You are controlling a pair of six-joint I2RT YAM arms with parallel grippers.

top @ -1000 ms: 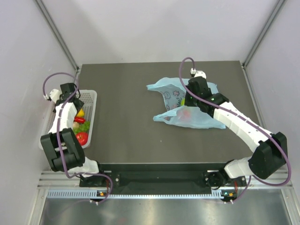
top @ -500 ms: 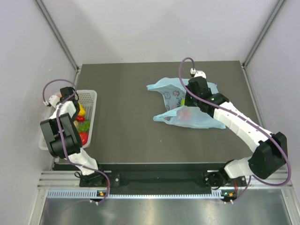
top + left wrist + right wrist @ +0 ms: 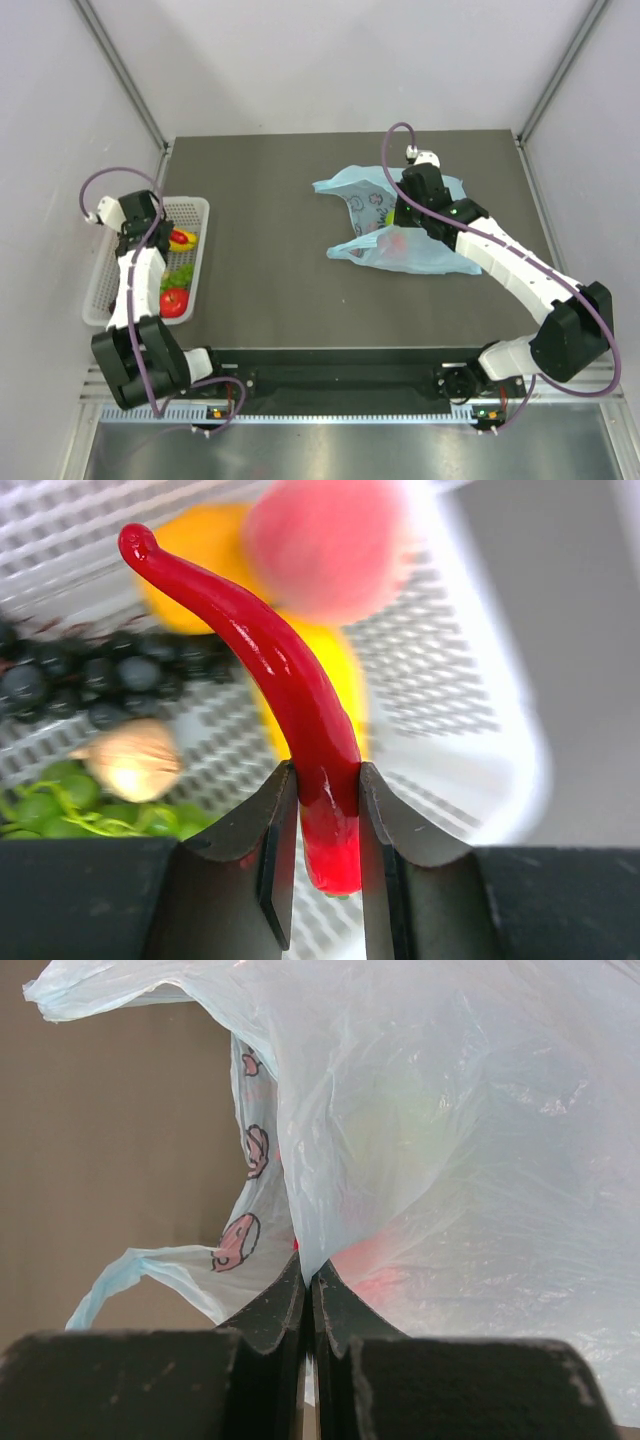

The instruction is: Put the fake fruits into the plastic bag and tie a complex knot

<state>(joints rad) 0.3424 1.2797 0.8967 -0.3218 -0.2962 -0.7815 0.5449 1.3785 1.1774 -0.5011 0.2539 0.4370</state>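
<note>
The bag's opening (image 3: 358, 217) faces the basket, so the robot's left gripper keeps going with the red fake pepper and lets go of it inside, beside the green fruit (image 3: 390, 217).
My left gripper (image 3: 328, 820) is shut on a long curved glossy red fake pepper (image 3: 290, 710) and holds it above the white mesh basket (image 3: 470, 710). Below it lie a pink peach (image 3: 325, 545), a yellow mango (image 3: 310, 660), dark grapes (image 3: 90, 680) and green grapes (image 3: 60, 805). In the top view the left gripper (image 3: 163, 232) is over the basket (image 3: 196, 208) at the table's left edge. My right gripper (image 3: 310, 1275) is shut on a fold of the light-blue plastic bag (image 3: 450, 1110). The bag (image 3: 425, 258) lies right of centre with a red fruit (image 3: 397, 243) showing through it. No knot is visible.
A red tomato (image 3: 174, 303) lies at the near end of the basket. A beige garlic-like piece (image 3: 130, 765) sits beside the green grapes. The dark table (image 3: 270, 270) runs between basket and bag. Grey walls close in left, right and behind.
The left arm has swung its elbow toward the near edge, and its wrist has shifted a little over the basket. The right arm and the bag have not moved.
</note>
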